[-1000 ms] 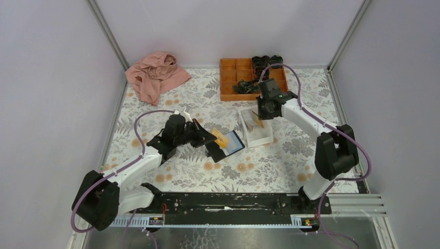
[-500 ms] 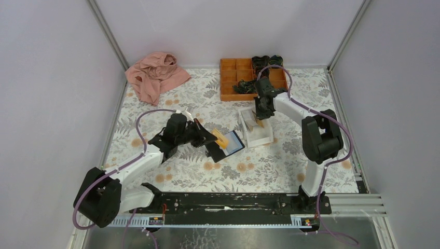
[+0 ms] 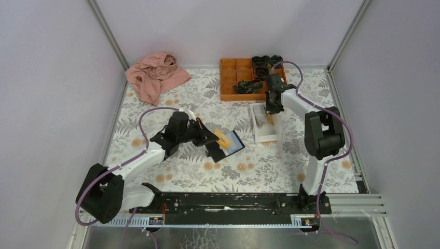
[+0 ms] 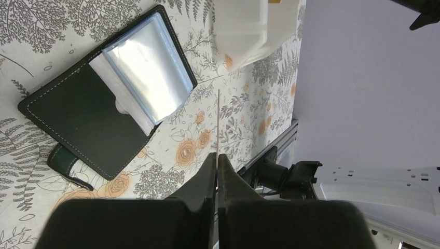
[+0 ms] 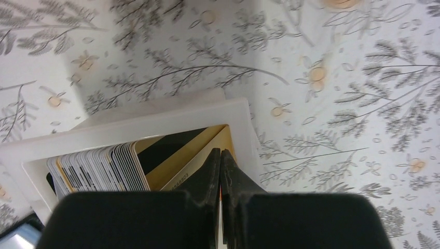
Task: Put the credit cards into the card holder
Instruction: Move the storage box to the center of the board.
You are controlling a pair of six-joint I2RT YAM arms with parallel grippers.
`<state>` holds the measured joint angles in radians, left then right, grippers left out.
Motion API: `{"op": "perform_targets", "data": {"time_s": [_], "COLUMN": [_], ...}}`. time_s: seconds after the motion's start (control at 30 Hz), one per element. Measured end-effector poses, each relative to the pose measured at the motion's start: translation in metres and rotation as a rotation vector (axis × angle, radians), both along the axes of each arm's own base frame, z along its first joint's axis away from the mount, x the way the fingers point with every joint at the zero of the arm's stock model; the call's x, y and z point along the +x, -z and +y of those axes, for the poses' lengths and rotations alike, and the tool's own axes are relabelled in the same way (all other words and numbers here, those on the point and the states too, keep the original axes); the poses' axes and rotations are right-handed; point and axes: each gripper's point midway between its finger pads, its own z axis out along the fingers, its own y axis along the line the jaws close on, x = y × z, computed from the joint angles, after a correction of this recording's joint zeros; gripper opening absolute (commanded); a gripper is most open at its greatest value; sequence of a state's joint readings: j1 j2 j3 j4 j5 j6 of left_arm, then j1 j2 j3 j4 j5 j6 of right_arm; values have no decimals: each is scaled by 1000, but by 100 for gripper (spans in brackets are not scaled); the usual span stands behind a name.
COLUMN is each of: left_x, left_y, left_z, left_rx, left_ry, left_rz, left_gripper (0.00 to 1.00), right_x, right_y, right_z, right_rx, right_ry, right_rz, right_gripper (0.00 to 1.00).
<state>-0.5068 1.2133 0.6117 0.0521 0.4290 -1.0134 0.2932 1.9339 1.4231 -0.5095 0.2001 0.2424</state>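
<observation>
The robot's closed fingers are inside the white tray's corner [image 5: 229, 126], so its right gripper should go on pushing the tray [image 3: 267, 132] away from the card holder until a wide gap opens up.
The card holder [image 3: 233, 144] lies open mid-table, black with a light-blue pocket panel, and is also in the left wrist view [image 4: 83, 114]. My left gripper [image 3: 217, 138] hovers over its left half, shut on an orange-yellow credit card [image 3: 223, 140]. That card is edge-on as a thin line [image 4: 218, 119] beyond the fingertips [image 4: 217, 155]. My right gripper [image 3: 270, 111] reaches into the white tray [image 3: 267, 134]. Its jaws [image 5: 220, 151] are shut at the top edge of a gold credit card [image 5: 179, 155], with an orange sliver between them. Several more cards [image 5: 98, 168] stand in the tray [image 5: 155, 120].
An orange compartment tray [image 3: 228, 79] with dark items stands at the back, just behind the right gripper. A pink cloth [image 3: 154, 75] is bunched in the back-left corner. Metal frame rails run along the floral table's sides.
The right gripper shifted right and stayed shut, and the white tray slid right with it, away from the card holder. The left gripper and its card stayed nearly still.
</observation>
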Motion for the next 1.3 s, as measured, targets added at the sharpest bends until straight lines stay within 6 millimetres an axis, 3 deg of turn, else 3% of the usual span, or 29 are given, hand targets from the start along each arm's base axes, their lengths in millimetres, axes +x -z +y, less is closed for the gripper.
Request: {"op": "perform_targets", "data": {"time_s": [0.33,0.63,0.83,1.03,1.13,1.3], "left_x": [-3,-6,-5,-7,-9,-14], "left_y": [6,5,1,-2,-4,-12], "left_z": [-2,-6,-8,-9,-10,-14], "left_rx": [2,-11,-20,-21,-30,-64], "left_ry": [20,48,62,80,92,128], "left_rz": [25,36,29,17,14,-1], "left_gripper": [0,0,0,0,0,0], "right_x": [19,33,48,53,45,13], "right_y": [-7,-5,-6,-28,-46,-96], "right_z": [-40,-59,-71,-62,-50,-18], "right_rx": [-49,-84,-101,-70,-39,68], "right_ry": [77,106,129,110,85,12], "right_rz": [-35,-50,-61,-91,-101,-160], "right_gripper": [4,5,14,30,34,38]}}
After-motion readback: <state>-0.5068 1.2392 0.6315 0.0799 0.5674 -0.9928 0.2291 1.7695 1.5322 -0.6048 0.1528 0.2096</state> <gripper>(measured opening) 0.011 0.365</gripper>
